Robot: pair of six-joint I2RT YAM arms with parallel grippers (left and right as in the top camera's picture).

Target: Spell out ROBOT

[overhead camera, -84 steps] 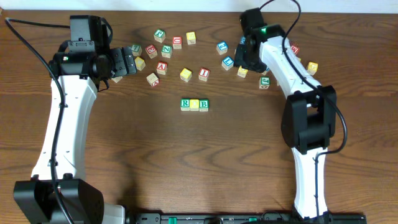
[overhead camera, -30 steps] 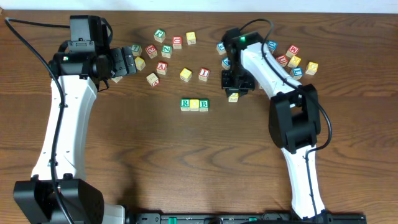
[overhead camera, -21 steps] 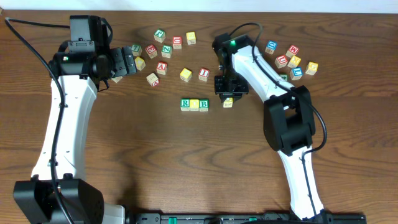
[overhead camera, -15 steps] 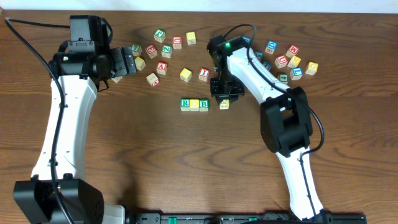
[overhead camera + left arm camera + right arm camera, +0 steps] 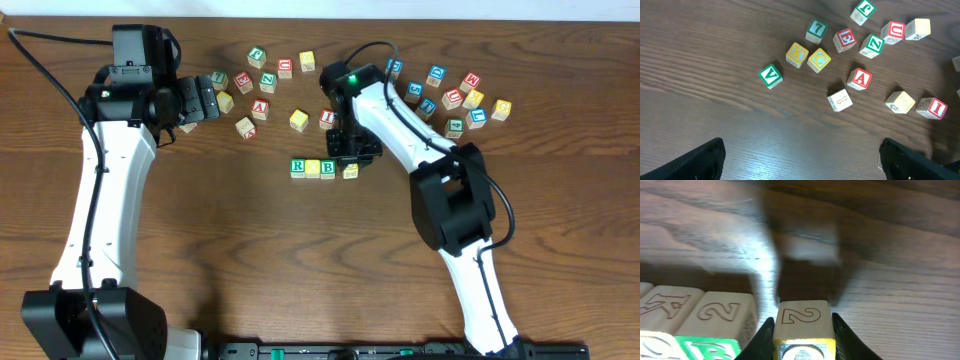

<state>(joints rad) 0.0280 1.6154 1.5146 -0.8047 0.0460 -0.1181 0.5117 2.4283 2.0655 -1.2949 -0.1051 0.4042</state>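
Observation:
A finger of the robot's right gripper takes up the gap [image 5: 764, 311] between the O and B cubes, so next the right gripper opens and pushes the O cube over from its other side [image 5: 830, 314].
A row of three cubes lies mid-table: green R [image 5: 297, 167], a yellow-faced cube [image 5: 312, 167] and green B [image 5: 327, 167]. My right gripper [image 5: 351, 158] is shut on a second yellow-faced cube [image 5: 350, 171], held just right of the B cube with a narrow gap. In the right wrist view this held cube [image 5: 802, 330] shows a red 2 on its side and sits between the fingers of the right gripper [image 5: 802, 327], beside the B cube [image 5: 715, 347]. My left gripper [image 5: 212, 100] is open and empty at the upper left, as the left wrist view [image 5: 802, 162] also shows. I cannot pick out the blue T.
Loose cubes are scattered along the far side. A left group includes green V [image 5: 770, 76], yellow K [image 5: 796, 54], yellow C [image 5: 819, 60] and red A [image 5: 859, 78]. Near the right arm are a yellow cube [image 5: 298, 120] and a right-hand cluster [image 5: 455, 98].
My right gripper has carried the yellow-faced cube leftward from the right cluster to just right of the B cube. The left arm has not moved.

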